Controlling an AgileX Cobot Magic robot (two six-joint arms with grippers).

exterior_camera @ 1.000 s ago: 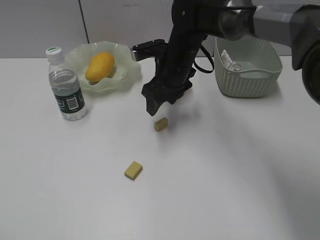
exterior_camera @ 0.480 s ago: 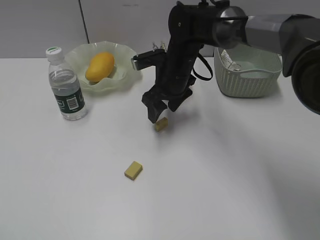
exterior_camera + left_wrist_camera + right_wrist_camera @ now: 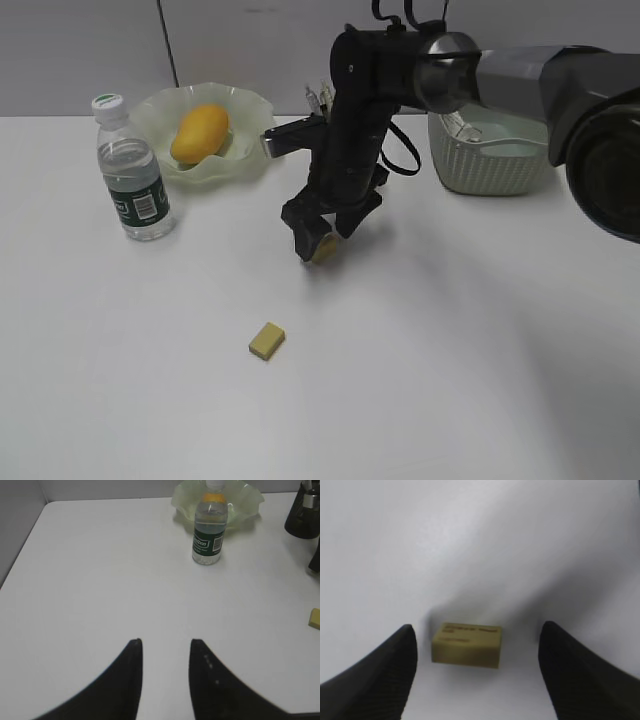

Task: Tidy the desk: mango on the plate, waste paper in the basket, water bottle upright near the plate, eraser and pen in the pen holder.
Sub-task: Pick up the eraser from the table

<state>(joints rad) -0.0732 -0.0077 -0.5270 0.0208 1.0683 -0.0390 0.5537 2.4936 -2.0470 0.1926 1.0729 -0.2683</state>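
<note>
My gripper will carry the tan eraser to the pen holder. Pen tips stick up behind the arm, so the eraser will drop among standing pens.
The mango lies on the ruffled green plate, and the water bottle stands upright to the plate's left. Waste paper sits inside the basket. My right gripper is down at the desk, open, its jaws straddling a small yellow eraser without touching it. A second eraser lies nearer the front. My left gripper hovers open and empty over bare desk, far from the bottle. Pen and pen holder are partly hidden behind the right arm.
The right arm stretches across the middle between plate and basket. In the left wrist view the front eraser shows at the right edge, and the desk's left edge runs along a grey wall.
The right gripper has come down and slightly left onto the upper eraser, which now sits between its open jaws. Everything else has stayed in place.
</note>
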